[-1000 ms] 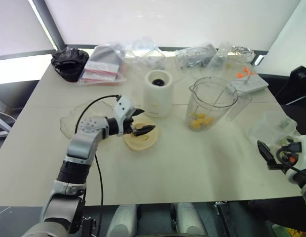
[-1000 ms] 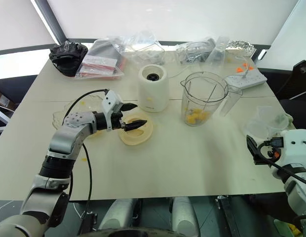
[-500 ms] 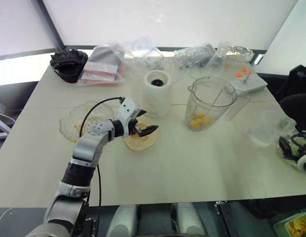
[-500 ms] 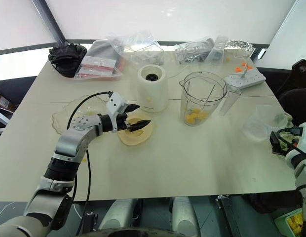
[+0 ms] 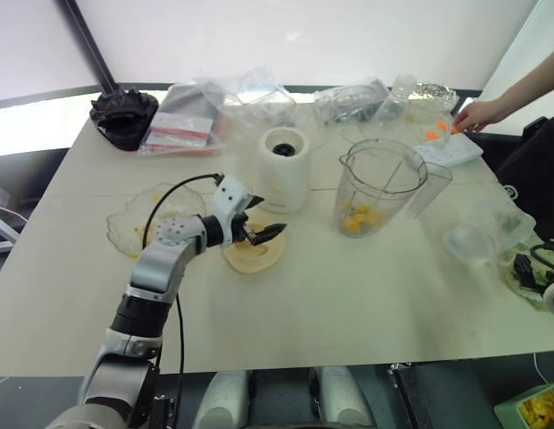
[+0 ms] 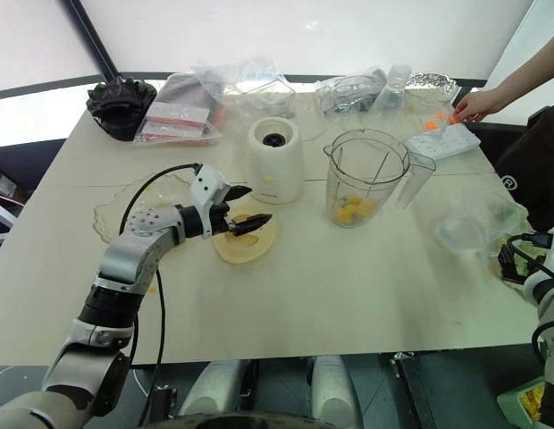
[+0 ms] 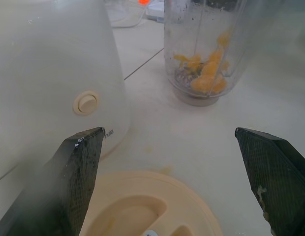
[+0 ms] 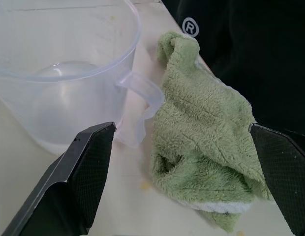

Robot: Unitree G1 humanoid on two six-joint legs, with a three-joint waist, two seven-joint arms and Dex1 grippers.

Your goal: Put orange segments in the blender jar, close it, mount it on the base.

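Observation:
The clear cup's handle sticks out toward my right gripper's open fingers, so it should keep going forward and close on the handle's hanging end.
The clear blender jar stands upright right of centre, lidless, with orange segments piled at its bottom; they also show through the wall. The cream-white base stands to its left, dark socket up. My left gripper hovers open just above a flat cream-yellow lid, pointing toward the jar, with nothing between its fingers. My right gripper is open at the table's right edge, facing a green cloth and a clear cup.
A person's hand reaches to the white power strip at the back right. A wavy glass dish with a few orange bits lies at the left. Plastic bags and a black bundle line the far edge.
My right gripper has swung out to the right, to the table's edge by the cup and cloth. A person's hand has come in at the back right. The left gripper has stayed over the lid.

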